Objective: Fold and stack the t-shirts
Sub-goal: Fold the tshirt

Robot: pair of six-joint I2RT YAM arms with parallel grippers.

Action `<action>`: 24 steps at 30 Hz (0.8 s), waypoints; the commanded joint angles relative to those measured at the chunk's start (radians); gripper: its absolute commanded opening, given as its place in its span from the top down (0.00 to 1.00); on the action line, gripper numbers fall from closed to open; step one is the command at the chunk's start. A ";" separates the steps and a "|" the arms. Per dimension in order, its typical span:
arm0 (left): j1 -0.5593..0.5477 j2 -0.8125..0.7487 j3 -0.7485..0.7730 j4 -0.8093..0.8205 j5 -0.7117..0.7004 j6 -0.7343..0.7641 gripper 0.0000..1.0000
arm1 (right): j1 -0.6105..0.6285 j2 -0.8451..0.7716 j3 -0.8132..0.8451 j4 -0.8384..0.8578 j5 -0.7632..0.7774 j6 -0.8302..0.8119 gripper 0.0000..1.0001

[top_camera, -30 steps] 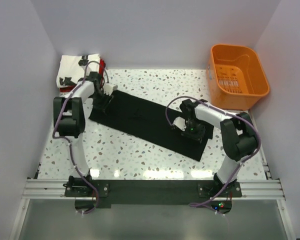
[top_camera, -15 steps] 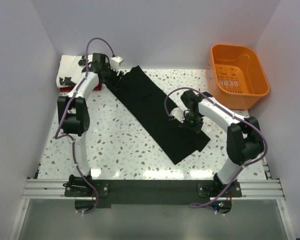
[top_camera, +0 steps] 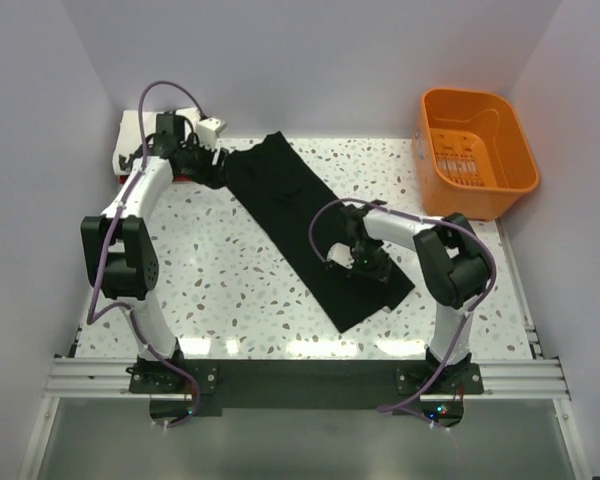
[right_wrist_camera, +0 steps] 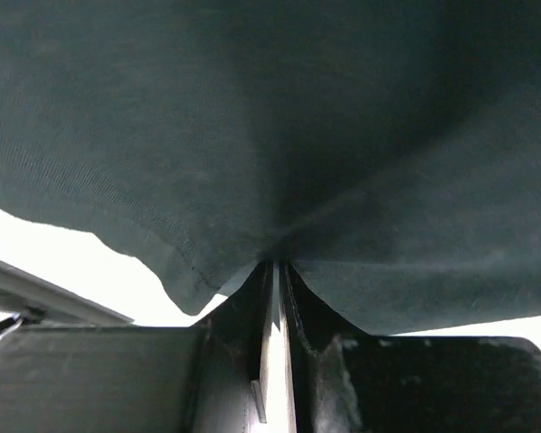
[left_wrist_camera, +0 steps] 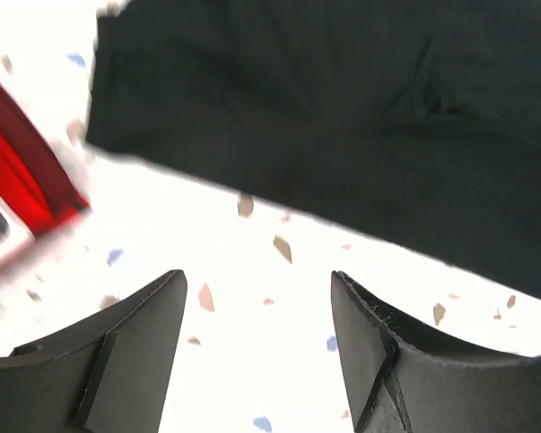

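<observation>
My right gripper should swing the black t-shirt's strip (top_camera: 292, 226) straight by its near end before I fold that end over, because the strip lies at a slant across the table.
The black t-shirt (top_camera: 310, 215) lies as a long folded strip running diagonally from the far left toward the near right. My right gripper (top_camera: 365, 262) sits on its near end, and in the right wrist view the jaws (right_wrist_camera: 275, 263) are shut, pinching a ridge of the black cloth (right_wrist_camera: 279, 135). My left gripper (top_camera: 212, 165) hovers just off the strip's far corner, open, with only bare table between its fingers (left_wrist_camera: 257, 275); the black t-shirt (left_wrist_camera: 343, 108) lies beyond them. A red t-shirt's edge (left_wrist_camera: 22, 158) shows at the left. The white t-shirt (top_camera: 130, 135) lies in the far left corner, mostly behind the left arm.
An orange plastic basket (top_camera: 475, 150) stands at the far right corner. White walls close in the speckled table (top_camera: 240, 280) on the left, back and right. A metal rail (top_camera: 300, 375) carrying both arm bases runs along the near edge.
The strip swung steeper as its far end was carried toward the back. The left gripper opened, let go and drew left of it. The right gripper closed on the cloth near the strip's near end.
</observation>
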 commanded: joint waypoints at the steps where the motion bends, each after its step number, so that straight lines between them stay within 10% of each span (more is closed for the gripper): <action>1: 0.038 -0.067 -0.050 -0.046 0.061 -0.033 0.30 | 0.123 0.026 -0.008 -0.018 -0.106 0.031 0.90; 12: 0.056 -0.095 -0.160 -0.109 0.086 -0.006 0.35 | 0.537 0.230 0.378 -0.059 -0.532 0.218 0.84; 24: -0.048 0.114 -0.062 -0.042 0.152 -0.096 0.45 | 0.154 0.137 0.624 0.009 -0.526 0.271 0.75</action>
